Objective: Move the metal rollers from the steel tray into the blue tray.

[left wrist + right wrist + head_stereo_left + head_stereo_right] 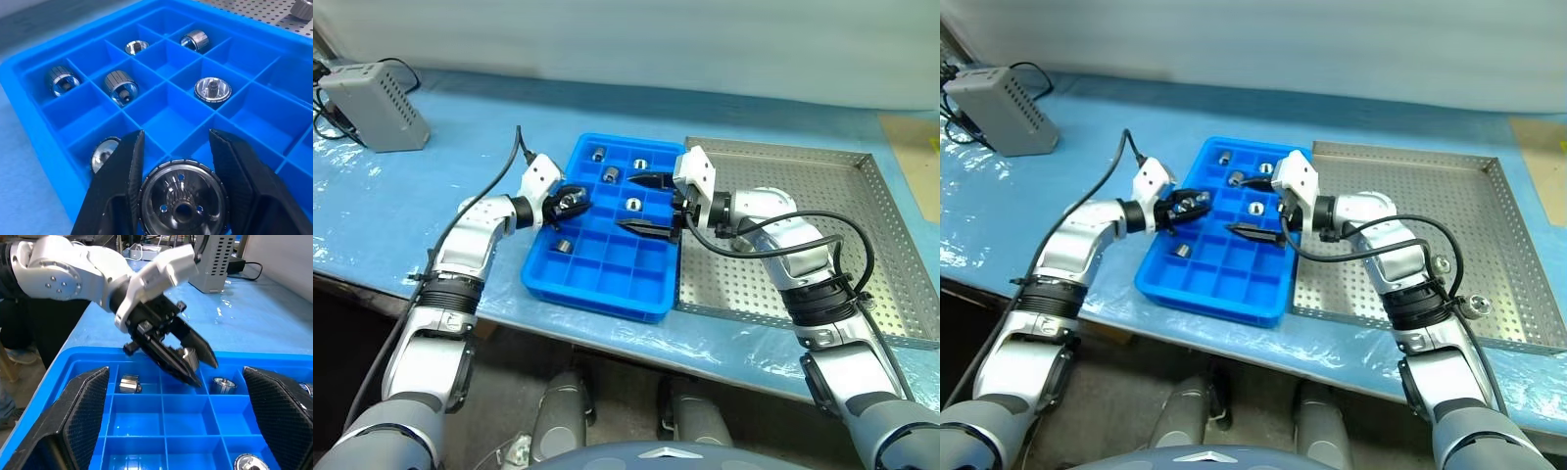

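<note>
The compartment just ahead (595,226) of the held roller (571,201) is empty, so I keep my left gripper moving toward it until the roller sits inside, and then let go.
The blue tray (597,292) sits in the middle of the table, with several metal rollers (610,174) lying in its compartments. My left gripper (570,203) hovers over the tray's left side, shut on a metal roller (183,200). From the right, my right gripper (646,206) reaches over the same tray; its fingers stand wide apart with nothing held. In the right wrist view the left gripper (188,363) and its roller sit between my right fingers (80,411). The steel tray (822,196) lies to the right, with two rollers (1442,262) near its front edge.
A grey box (380,103) with cables stands at the back left on the blue table cover. The table's front edge runs just below both trays. Several compartments at the blue tray's front hold nothing.
</note>
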Action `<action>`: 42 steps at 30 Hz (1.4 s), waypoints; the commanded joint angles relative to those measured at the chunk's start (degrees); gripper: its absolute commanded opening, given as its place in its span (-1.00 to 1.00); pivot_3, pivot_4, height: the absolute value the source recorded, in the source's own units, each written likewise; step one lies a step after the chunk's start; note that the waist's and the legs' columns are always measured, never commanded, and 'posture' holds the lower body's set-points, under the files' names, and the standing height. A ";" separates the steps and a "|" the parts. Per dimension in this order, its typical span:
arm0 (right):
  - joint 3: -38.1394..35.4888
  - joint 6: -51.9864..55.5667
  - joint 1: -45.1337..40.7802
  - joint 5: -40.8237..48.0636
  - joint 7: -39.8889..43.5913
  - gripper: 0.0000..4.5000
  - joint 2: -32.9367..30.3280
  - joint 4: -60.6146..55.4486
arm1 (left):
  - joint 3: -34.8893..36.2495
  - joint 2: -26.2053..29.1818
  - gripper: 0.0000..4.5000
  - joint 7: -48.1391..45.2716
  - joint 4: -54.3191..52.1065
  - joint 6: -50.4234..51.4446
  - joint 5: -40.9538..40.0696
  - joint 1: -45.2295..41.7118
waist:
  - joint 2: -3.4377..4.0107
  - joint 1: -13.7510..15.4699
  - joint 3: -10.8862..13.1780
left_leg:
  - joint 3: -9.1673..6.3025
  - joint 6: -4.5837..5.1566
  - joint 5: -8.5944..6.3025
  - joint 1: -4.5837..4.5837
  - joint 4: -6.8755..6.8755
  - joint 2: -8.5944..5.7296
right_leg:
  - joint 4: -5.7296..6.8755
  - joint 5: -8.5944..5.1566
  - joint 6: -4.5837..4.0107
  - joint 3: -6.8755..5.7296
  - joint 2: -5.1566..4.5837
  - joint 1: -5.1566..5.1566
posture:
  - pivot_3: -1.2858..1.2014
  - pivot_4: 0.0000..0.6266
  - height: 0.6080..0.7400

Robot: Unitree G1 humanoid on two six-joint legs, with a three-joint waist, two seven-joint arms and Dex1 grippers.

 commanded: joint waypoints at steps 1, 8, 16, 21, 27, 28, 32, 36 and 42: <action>-1.83 -1.35 0.57 -0.61 -0.43 1.00 -0.90 -1.11 | -0.36 -1.05 -0.10 0.26 0.59 -2.13 -0.24 -0.93 | 0.00 -0.04 0.00 | 0.00 -0.02 0.01 0.00 -0.01 0.02 | 0.01 0.00 0.00 0.00 0.01 -0.02 | -0.09 -0.52 1.00; -2.83 -0.92 1.97 -0.87 -1.43 1.00 -2.01 -2.45 | -1.68 -3.47 -0.10 -0.12 4.25 -4.43 0.39 -3.07 | -0.01 -0.15 -0.01 | 0.00 -0.11 0.07 0.02 -0.02 0.17 | 0.04 0.00 0.00 0.02 0.17 -0.06 | -0.12 -0.52 1.00; -3.02 -0.68 3.21 -1.19 -2.61 1.00 -1.93 -3.54 | -3.61 -5.62 -0.10 0.36 8.96 -6.70 2.18 -4.41 | -0.02 -0.21 -0.01 | 0.01 -0.16 0.11 0.01 -0.04 0.29 | 0.04 0.00 -0.01 0.03 0.31 -0.10 | -0.14 -0.52 1.00; -3.27 -0.46 3.99 -1.29 -3.32 1.00 -2.29 -4.37 | -3.58 -5.99 0.12 2.01 11.90 -7.50 3.37 -5.14 | -0.03 -0.28 -0.02 | 0.02 -0.20 0.13 0.05 -0.04 0.30 | 0.07 0.01 -0.01 0.04 0.32 -0.11 | -0.15 -0.52 1.00; -3.89 -0.32 4.38 -1.15 -4.27 1.00 -2.78 -4.75 | -2.81 -6.69 0.35 2.64 12.47 -7.68 3.20 -7.55 | -0.04 -0.38 -0.03 | 0.02 -0.23 0.15 0.08 -0.04 0.30 | 0.07 0.02 -0.03 0.05 0.32 -0.08 | -0.16 -0.52 1.00; -4.03 -0.24 4.50 -1.05 -4.39 1.00 -2.92 -4.88 | -2.74 -6.75 0.35 2.50 12.22 -7.76 3.11 -8.11 | -0.04 -0.37 -0.02 | 0.02 -0.23 0.15 0.07 -0.04 0.30 | 0.07 0.02 -0.03 0.05 0.32 -0.08 | -0.16 -0.52 1.00; -5.89 0.37 5.39 -0.42 -5.32 1.00 -4.10 -5.82 | -1.06 -8.73 0.35 3.04 12.43 -6.76 1.13 -12.54 | -0.05 -0.23 -0.02 | 0.02 -0.22 0.15 0.00 -0.04 0.30 | 0.06 0.02 -0.04 0.05 0.33 -0.14 | -0.17 -0.52 1.00; -10.14 0.68 6.38 0.04 -6.36 1.00 -7.20 -6.99 | -2.38 -12.92 0.35 4.39 18.73 -9.54 2.76 -18.04 | -0.06 -0.18 -0.02 | 0.04 -0.20 0.14 -0.01 -0.02 0.27 | 0.04 0.03 -0.05 0.08 0.31 -0.10 | -0.20 -0.52 1.00; -16.80 2.70 10.12 0.99 -7.80 1.00 -12.44 -10.48 | -3.55 -20.52 0.35 2.60 30.90 -12.61 3.72 -25.47 | -0.08 -1.27 -0.02 | 0.07 0.06 0.17 0.00 -0.04 0.25 | -0.10 0.03 -0.04 0.14 0.33 -0.09 | -0.30 -0.52 1.00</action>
